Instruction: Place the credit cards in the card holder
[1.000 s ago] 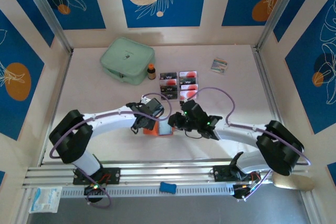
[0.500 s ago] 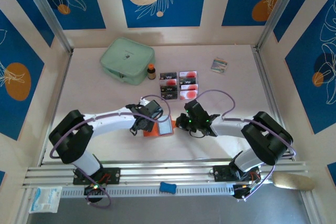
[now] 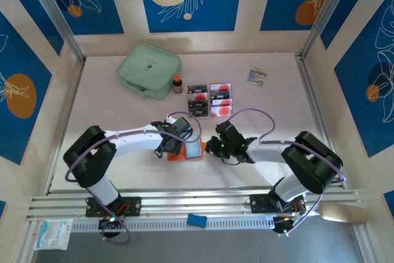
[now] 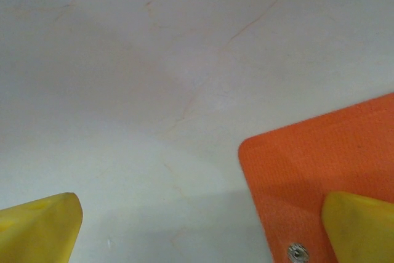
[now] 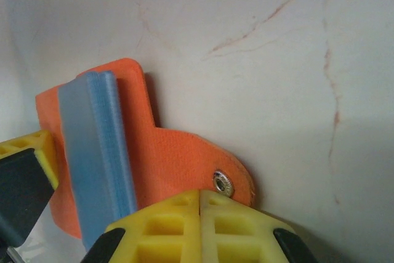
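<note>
The card holder's orange corner (image 4: pixel 253 152) has only one finger of my left gripper over it, so next the gripper moves in toward the grey-blue inside (image 3: pixel 193 148) before it lifts the orange side.
The orange-red card holder (image 3: pixel 179 155) lies open at mid-table, its grey-blue inside (image 3: pixel 194 148) raised. My left gripper (image 3: pixel 174 147) stands open at its left side; in the left wrist view one yellow finger (image 4: pixel 360 226) rests over the holder's orange corner (image 4: pixel 308 170) near a snap stud, and the left gripper (image 4: pixel 203 217) is wide apart. My right gripper (image 3: pixel 208 147) is shut, its joined tips (image 5: pixel 200 194) pressed against the holder's snap flap (image 5: pixel 184 158). Several credit cards (image 3: pixel 209 100), black and pale with red marks, lie in two columns farther back.
A mint-green zip pouch (image 3: pixel 149 70) and a small brown bottle (image 3: pixel 177 84) stand at the back left. A multicoloured packet (image 3: pixel 257 76) lies at the back right. A blue item (image 3: pixel 197 219) sits on the front rail.
My right gripper has backed off rightward to the holder's right edge and its arm has folded lower. The holder's grey inside still lies as it did. The left arm has barely moved.
</note>
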You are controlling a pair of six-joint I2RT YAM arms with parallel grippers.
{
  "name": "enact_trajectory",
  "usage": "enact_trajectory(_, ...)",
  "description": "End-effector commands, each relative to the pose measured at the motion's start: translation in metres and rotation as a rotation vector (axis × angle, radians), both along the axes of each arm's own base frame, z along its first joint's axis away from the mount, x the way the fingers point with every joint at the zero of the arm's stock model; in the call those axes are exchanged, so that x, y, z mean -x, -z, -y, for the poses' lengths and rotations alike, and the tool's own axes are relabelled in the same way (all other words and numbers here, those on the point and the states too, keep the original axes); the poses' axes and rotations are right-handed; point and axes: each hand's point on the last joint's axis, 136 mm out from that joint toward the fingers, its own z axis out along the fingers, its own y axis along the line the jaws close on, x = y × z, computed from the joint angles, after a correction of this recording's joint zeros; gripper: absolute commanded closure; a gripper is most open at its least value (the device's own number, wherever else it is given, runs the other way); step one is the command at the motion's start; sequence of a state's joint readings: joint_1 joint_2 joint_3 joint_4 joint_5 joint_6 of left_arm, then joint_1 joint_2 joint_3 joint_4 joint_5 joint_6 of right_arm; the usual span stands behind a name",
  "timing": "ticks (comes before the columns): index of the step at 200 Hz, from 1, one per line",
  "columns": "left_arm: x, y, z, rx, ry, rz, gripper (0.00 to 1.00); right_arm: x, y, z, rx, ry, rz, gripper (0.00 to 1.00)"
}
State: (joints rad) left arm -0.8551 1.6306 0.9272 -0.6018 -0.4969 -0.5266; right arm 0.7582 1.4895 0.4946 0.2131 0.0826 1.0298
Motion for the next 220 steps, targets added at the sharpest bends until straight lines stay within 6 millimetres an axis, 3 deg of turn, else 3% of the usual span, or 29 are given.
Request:
enact_trajectory(1,-0.004,-0.038,0.023,0.160,-0.010,0.021,0.00,0.007,0.003,0.003,0.007,0.007,-0.015,1.00)
enact_trajectory(30,-0.003,-0.079,0.053,0.367,0.002,0.028,0.00,0.009,0.003,0.005,0.008,0.011,-0.015,1.00)
enact_trajectory(59,0.007,-0.112,0.096,0.677,0.010,-0.008,0.00,0.011,0.002,0.007,0.006,0.020,-0.012,1.00)
enact_trajectory(77,0.014,-0.119,0.120,0.853,-0.001,-0.043,0.00,0.011,0.003,0.007,0.007,0.023,-0.010,1.00)
enact_trajectory(99,0.021,-0.108,0.135,0.973,-0.038,-0.089,0.00,0.011,0.006,0.010,0.012,0.037,-0.014,1.00)
enact_trajectory(129,0.032,-0.069,0.132,0.999,-0.091,-0.141,0.00,0.012,0.009,0.010,0.008,0.043,-0.021,1.00)
enact_trajectory(159,0.039,-0.038,0.111,0.923,-0.120,-0.133,0.00,0.013,0.006,0.009,0.002,0.041,-0.016,1.00)
enact_trajectory(220,0.031,-0.024,0.077,0.715,-0.021,-0.008,0.00,0.013,-0.005,0.005,-0.028,0.032,-0.010,1.00)
